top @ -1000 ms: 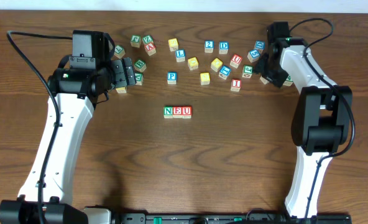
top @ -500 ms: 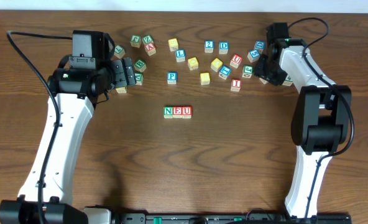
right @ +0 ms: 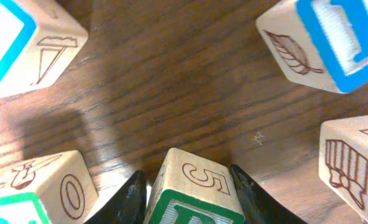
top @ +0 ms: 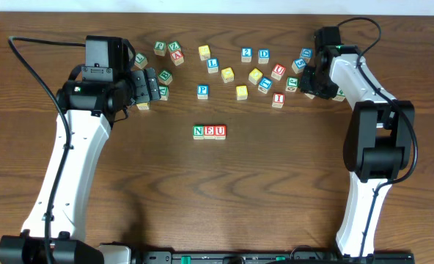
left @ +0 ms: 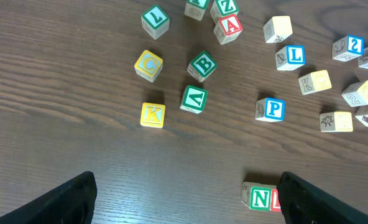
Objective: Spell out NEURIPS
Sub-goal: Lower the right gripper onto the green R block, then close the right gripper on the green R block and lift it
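My right gripper is holding the green-framed cube (right: 197,186) crookedly, so I should open it, line up its fingers with the cube's sides (right: 226,186) and grip the cube straight.
Cubes N (top: 199,132), E (top: 210,132) and U (top: 220,132) stand in a row at the table's middle; the N (left: 259,198) also shows in the left wrist view. The blue P cube (top: 202,91) (left: 272,109) and the red I cube (top: 278,99) lie loose behind the row. My right gripper (top: 314,86) (right: 189,190) is shut on a cube (right: 199,180) with a green-framed top face and an outlined 5 on its side. Its letter is cut off. My left gripper (top: 154,84) (left: 184,205) hangs open over bare wood, holding nothing.
Loose cubes are scattered along the back: L (top: 212,64), 2 (top: 246,53), D (top: 264,55), a second red U (top: 278,71) and yellow cubes (top: 241,92). Yellow K (left: 153,114) and green B (left: 202,64) lie ahead of the left gripper. Other cubes (right: 41,186) (right: 321,37) crowd the right gripper.
The right gripper's jaws have closed onto the green-faced cube, and the arm has shifted slightly. The left arm has not moved.
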`<control>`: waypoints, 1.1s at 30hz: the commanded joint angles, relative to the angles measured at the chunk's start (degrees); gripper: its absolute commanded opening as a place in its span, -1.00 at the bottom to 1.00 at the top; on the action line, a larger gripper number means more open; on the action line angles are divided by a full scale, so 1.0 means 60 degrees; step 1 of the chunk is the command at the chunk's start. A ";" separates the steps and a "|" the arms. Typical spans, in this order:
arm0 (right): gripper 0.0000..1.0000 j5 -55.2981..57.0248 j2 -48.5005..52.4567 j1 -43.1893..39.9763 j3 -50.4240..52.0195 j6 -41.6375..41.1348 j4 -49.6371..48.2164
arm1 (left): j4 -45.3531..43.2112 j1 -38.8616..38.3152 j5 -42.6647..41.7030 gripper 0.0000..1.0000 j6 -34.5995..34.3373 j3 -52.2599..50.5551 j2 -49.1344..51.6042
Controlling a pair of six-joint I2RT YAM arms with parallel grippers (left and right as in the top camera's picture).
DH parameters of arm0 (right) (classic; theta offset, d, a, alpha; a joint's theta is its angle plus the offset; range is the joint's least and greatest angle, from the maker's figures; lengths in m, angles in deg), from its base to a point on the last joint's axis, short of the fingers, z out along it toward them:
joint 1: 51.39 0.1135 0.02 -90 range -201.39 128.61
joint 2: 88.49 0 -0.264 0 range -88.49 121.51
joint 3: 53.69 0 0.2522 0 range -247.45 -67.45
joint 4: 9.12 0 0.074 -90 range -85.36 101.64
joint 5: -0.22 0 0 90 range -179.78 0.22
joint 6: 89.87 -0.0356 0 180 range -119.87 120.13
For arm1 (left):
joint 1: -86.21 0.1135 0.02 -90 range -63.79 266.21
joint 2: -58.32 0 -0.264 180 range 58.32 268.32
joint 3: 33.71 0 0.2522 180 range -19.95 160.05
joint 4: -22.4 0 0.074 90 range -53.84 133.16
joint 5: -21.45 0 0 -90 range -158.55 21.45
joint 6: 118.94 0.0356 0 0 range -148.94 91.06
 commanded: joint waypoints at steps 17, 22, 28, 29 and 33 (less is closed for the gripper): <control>-0.24 -0.0408 0.0025 -0.0080 -0.0018 0.0710 0.0080 | -0.0007 0.0040 0.0051 0.82 -0.0055 0.0178 0.0004; -0.30 -0.0412 0.0025 -0.0226 -0.0022 -0.0499 0.0131 | -0.0004 0.0044 0.0051 0.83 -0.0055 0.0178 0.0004; -0.49 -0.0408 0.0025 -0.0339 -0.0018 -0.0750 0.0219 | -0.0004 0.0044 0.0051 0.83 -0.0055 0.0175 0.0004; -0.51 -0.0412 0.0025 -0.0346 -0.0018 -0.0750 0.0219 | -0.0004 0.0040 0.0051 0.82 -0.0055 0.0175 0.0004; -0.52 -0.0408 0.0025 -0.0404 -0.0018 -0.0743 0.0215 | -0.0004 0.0040 0.0051 0.83 -0.0055 0.0175 0.0004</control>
